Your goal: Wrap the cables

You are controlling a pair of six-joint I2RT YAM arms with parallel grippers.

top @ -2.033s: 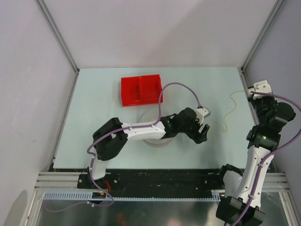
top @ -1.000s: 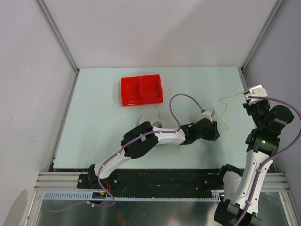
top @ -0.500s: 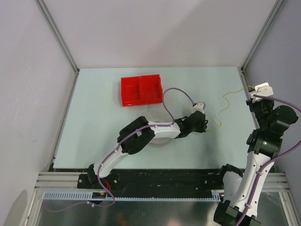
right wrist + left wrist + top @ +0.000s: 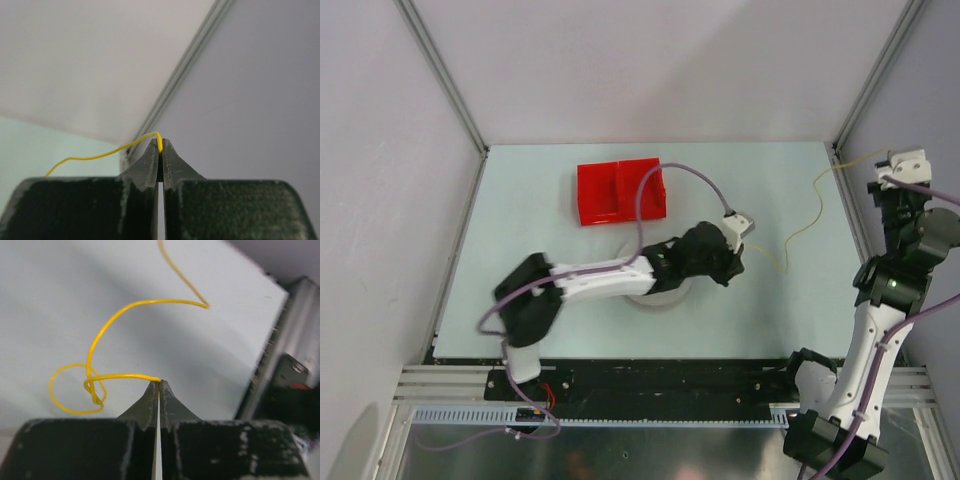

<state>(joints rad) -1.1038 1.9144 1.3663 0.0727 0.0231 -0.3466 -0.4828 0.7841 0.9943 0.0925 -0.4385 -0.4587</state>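
The yellow wire is hanging loose from gripper to gripper. My left gripper should keep pulling it toward the table's near edge until it stretches out, then let go.
The cables are one thin yellow wire that runs across the right part of the pale table. It goes from my left gripper up to my right gripper by the right corner post. In the left wrist view my left gripper is shut on the wire at its tips, and a small kinked loop hangs just to their left. In the right wrist view my right gripper is shut on the wire's other end, raised in front of the wall corner.
A red two-compartment tray sits at the back centre of the table. A white round disc lies partly under my left arm. Walls and metal corner posts close in the sides. A rail runs along the near edge.
My left gripper has shut on the wire near its looped end and drawn back a little to the left. My right gripper has moved back and to the right, pulling the wire straighter.
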